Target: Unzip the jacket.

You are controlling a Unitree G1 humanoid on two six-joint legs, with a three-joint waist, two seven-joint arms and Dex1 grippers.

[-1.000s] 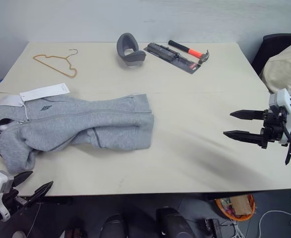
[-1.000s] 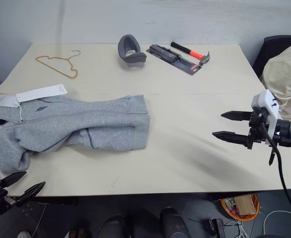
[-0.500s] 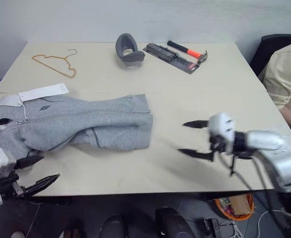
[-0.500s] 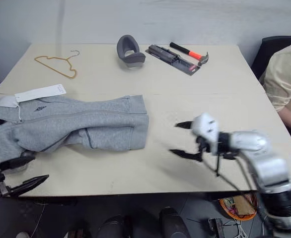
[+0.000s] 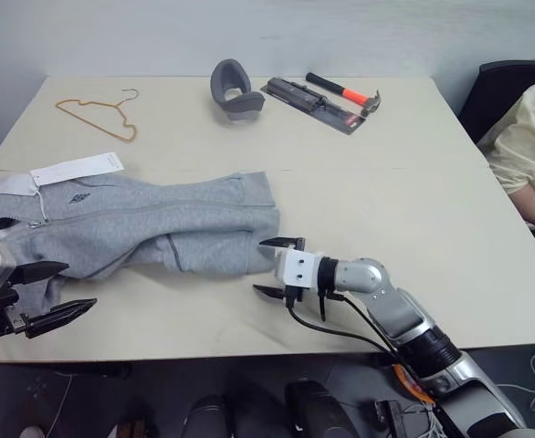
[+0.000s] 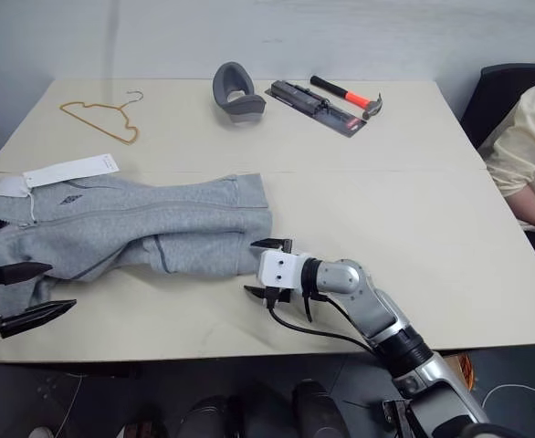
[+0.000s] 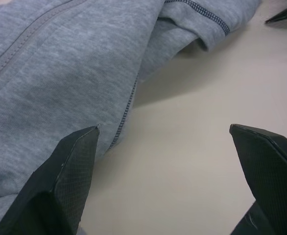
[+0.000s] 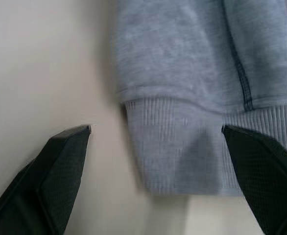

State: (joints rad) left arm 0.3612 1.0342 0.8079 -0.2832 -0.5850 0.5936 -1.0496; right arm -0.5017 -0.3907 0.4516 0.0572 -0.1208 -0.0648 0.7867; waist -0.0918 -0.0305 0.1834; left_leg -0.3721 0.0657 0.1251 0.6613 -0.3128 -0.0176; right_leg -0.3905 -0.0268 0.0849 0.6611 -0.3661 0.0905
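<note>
The shut zipper [image 5: 131, 211] joins both front halves, so the whole jacket [image 5: 144, 233] will slide along and spread flatter when I pull its near fold across.
The jacket [image 5: 149, 228] is a light grey zip-up lying crumpled on the left half of the table, with its zipper [image 5: 158, 209] shut and running sideways. A white tag [image 5: 78, 169] lies at its collar end. My right gripper [image 5: 260, 266] is open, low over the table, with its fingertips over the ribbed hem [image 8: 182, 147], either side of its near corner. At the table's near left edge, my left gripper [image 5: 78, 286] is open beside the jacket's near fold [image 7: 60, 58]. Neither gripper holds anything.
At the back of the table [image 5: 386, 210] lie a thin wire hanger [image 5: 99, 117], a grey curved cushion [image 5: 233, 88] and a hammer [image 5: 345, 93] beside a black packaged tool [image 5: 313, 105]. A person in cream clothing [image 5: 523, 151] sits at the right, by a dark chair [image 5: 505, 87].
My right gripper has swept left across the table and dropped lower, up to the jacket's hem. My left gripper has risen from low over the table edge to the jacket's near side.
</note>
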